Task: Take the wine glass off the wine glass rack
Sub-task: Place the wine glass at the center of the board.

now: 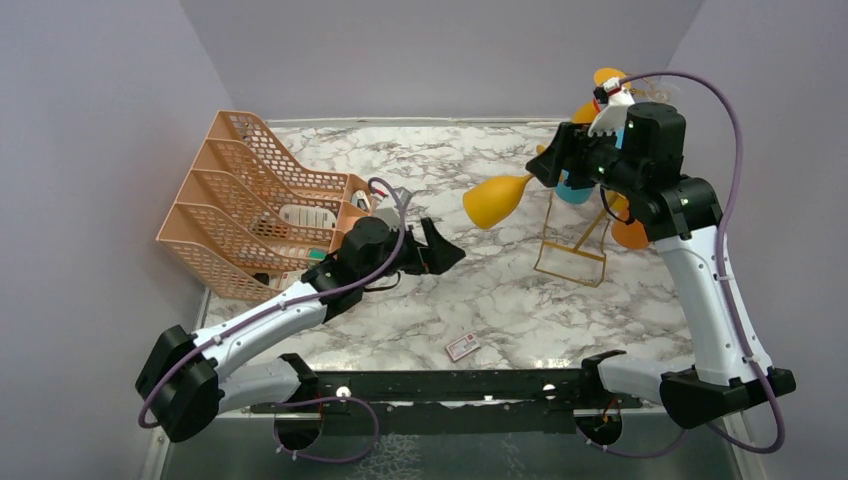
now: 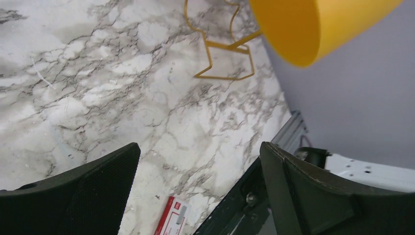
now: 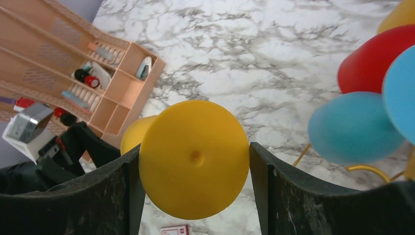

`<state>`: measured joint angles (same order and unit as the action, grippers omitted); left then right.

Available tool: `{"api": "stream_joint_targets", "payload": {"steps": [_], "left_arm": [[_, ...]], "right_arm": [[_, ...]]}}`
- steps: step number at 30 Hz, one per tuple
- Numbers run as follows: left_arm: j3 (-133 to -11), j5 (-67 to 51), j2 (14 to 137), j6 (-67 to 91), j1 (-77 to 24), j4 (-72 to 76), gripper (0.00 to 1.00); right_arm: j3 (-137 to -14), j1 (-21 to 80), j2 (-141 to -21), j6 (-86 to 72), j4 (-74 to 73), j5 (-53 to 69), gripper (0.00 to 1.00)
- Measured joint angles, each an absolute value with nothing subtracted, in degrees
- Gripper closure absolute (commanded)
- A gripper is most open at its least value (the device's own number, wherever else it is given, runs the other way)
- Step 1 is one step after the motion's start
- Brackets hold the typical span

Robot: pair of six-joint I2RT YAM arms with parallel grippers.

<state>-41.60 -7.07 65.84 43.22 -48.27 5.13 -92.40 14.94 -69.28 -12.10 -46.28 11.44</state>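
Note:
The yellow wine glass's open rim [image 1: 472, 209] points toward the robot's open left gripper and is clear of the rack, so the left gripper goes on moving in until it closes on the rim [image 1: 484, 225].
My right gripper [image 3: 195, 161] is shut on the round foot of a yellow wine glass [image 3: 193, 156]. The glass lies on its side in the air, with its bowl [image 1: 497, 200] pointing left, away from my right gripper [image 1: 547, 165]. The gold wire wine glass rack [image 1: 575, 245] stands just right of it; no rack wire shows around the foot. My left gripper [image 1: 445, 250] hovers low over the marble, left of and below the bowl, open and empty. In the left wrist view, the left gripper [image 2: 200, 156] looks down at the marble, with the bowl [image 2: 313, 29] and the rack's base [image 2: 225, 54] at the top.
Red [image 3: 372, 58], teal [image 3: 352, 129] and blue [image 3: 401, 93] glasses hang on the rack at the right. A peach mesh organizer [image 1: 240, 200] stands at the left. A small red-and-white box [image 1: 462, 347] lies near the front rail.

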Motion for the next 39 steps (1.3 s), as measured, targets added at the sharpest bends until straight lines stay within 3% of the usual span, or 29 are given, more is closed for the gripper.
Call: {"api": "stream_joint_targets", "payload": {"steps": [7, 23, 30, 39], "left_arm": [[-36.10, -14.24, 60.90, 50.35, -40.86, 15.90, 0.01], [-34.06, -20.10, 59.48, 59.94, -40.60, 30.65, 0.03], [-29.98, -20.82, 63.53, 65.73, -40.56, 42.33, 0.13], [-28.49, -21.67, 65.95, 71.29, -40.56, 55.81, 0.36]], "right_arm": [[-86.76, 14.94, -69.10, -15.25, -42.98, 17.89, 0.45], [-79.81, 14.94, -67.70, -19.11, -37.85, 22.11, 0.45], [-77.89, 14.94, -66.24, -22.13, -35.16, 25.67, 0.45], [-75.29, 14.94, -66.19, -24.21, -33.91, 28.01, 0.45]]}}
